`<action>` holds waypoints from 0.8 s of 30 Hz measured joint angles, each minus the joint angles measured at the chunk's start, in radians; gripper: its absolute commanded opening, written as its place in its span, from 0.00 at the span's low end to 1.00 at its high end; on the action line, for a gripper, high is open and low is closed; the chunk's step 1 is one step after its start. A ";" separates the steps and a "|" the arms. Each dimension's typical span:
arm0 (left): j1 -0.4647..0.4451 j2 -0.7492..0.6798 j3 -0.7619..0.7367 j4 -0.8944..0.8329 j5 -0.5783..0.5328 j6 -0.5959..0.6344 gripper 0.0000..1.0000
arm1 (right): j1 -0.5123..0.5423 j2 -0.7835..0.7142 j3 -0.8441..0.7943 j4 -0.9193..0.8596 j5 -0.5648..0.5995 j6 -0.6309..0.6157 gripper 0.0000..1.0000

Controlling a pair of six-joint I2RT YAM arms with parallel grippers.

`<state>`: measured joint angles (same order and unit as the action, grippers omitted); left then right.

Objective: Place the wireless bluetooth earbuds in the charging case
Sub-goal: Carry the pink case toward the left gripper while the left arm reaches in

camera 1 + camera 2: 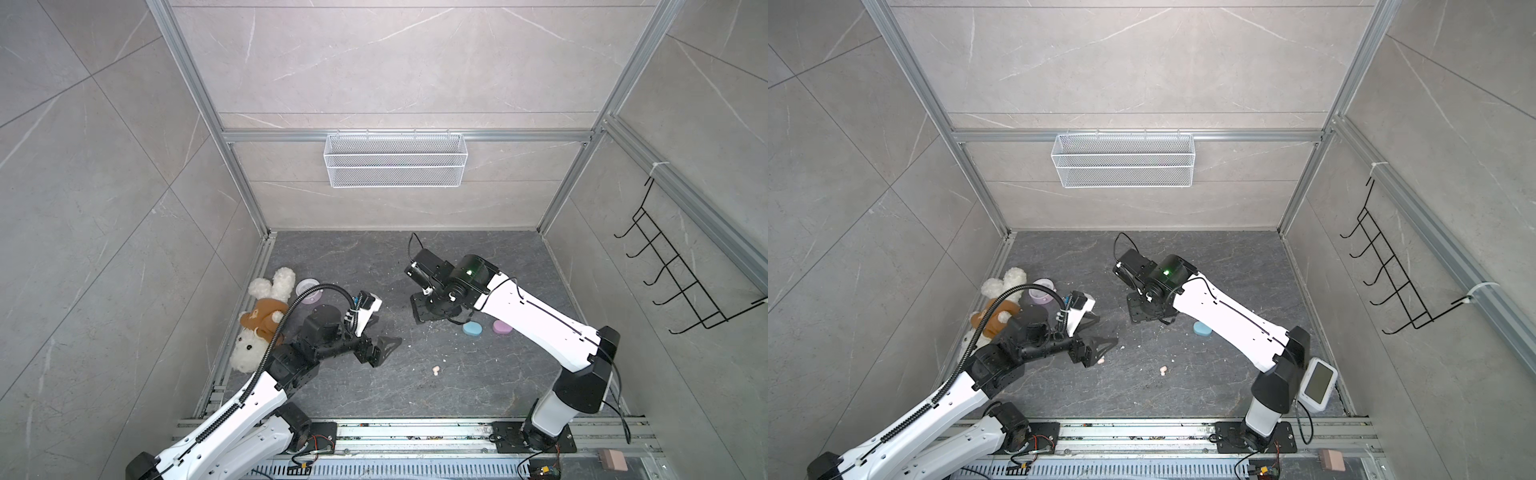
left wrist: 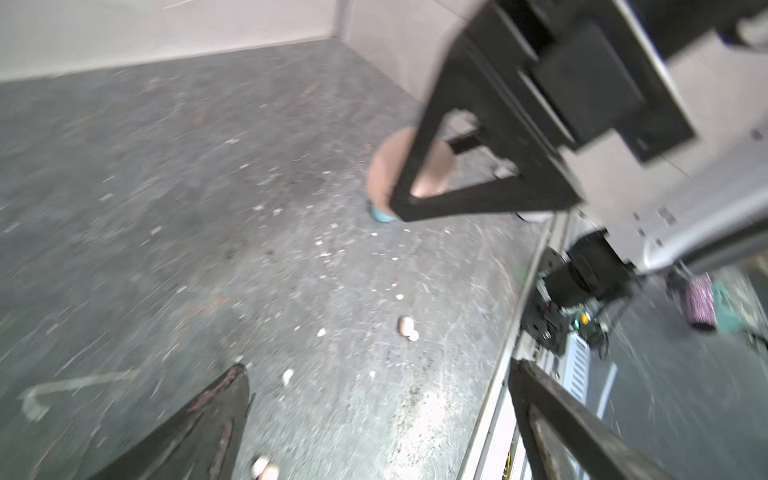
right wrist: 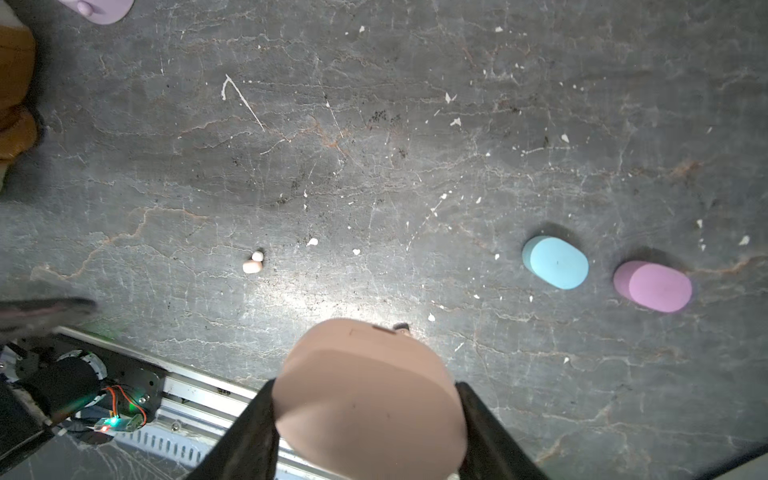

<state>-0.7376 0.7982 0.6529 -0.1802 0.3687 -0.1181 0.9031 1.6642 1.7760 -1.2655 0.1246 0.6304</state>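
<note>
The peach-pink charging case [image 3: 369, 404] sticks out past the fingers of my right gripper, so my open left gripper keeps moving toward the case's loose end [image 3: 368, 340] until its fingers are around it.
My right gripper [image 3: 365, 386] is shut on a peach-pink charging case [image 3: 370, 415], held above the dark floor. In both top views the gripper [image 1: 422, 309] hides the case. One peach-pink earbud [image 1: 435, 370] [image 3: 253, 264] lies loose on the floor between the arms. A second peach earbud [image 2: 266, 467] [image 1: 1100, 362] lies below a finger of my left gripper [image 2: 378, 368] [image 1: 382, 351], which is open wide and empty, well above the floor. In the left wrist view the held case [image 2: 384, 166] shows behind a right finger [image 2: 457, 199].
A closed blue case [image 1: 472, 329] [image 3: 555, 262] and a closed lilac case [image 1: 501, 327] [image 3: 652, 286] lie under the right arm. An open lilac case [image 1: 309, 291] sits by a plush toy [image 1: 262, 316] at the left wall. White specks litter the floor. A metal rail [image 1: 415, 432] runs along the front.
</note>
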 measured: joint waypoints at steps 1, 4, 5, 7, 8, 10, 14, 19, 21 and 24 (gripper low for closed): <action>-0.021 0.006 -0.010 0.021 0.000 0.019 1.00 | 0.000 -0.021 -0.022 0.010 -0.005 0.010 0.61; -0.067 0.043 -0.032 0.100 0.008 0.077 1.00 | 0.000 -0.094 -0.090 0.041 -0.028 0.050 0.62; -0.074 0.061 -0.035 0.126 0.011 0.094 1.00 | 0.000 -0.122 -0.114 0.055 -0.039 0.062 0.61; -0.077 0.099 -0.036 0.173 0.024 0.122 1.00 | 0.000 -0.176 -0.159 0.082 -0.064 0.086 0.62; -0.078 0.119 -0.036 0.201 0.034 0.135 1.00 | 0.000 -0.205 -0.185 0.098 -0.078 0.098 0.62; -0.078 0.155 -0.036 0.250 0.057 0.158 1.00 | 0.000 -0.251 -0.221 0.116 -0.100 0.116 0.62; -0.081 0.222 -0.029 0.322 0.112 0.194 1.00 | 0.000 -0.305 -0.247 0.132 -0.136 0.138 0.62; -0.092 0.284 0.016 0.364 0.180 0.232 0.99 | 0.000 -0.339 -0.262 0.163 -0.180 0.138 0.62; -0.096 0.301 0.040 0.378 0.202 0.245 0.98 | 0.000 -0.343 -0.268 0.172 -0.196 0.138 0.62; -0.101 0.308 0.059 0.402 0.227 0.264 0.96 | 0.000 -0.344 -0.280 0.190 -0.209 0.138 0.62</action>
<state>-0.8383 1.1061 0.7116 0.2218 0.5957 0.1463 0.9028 1.3197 1.4956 -1.0756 -0.0845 0.7681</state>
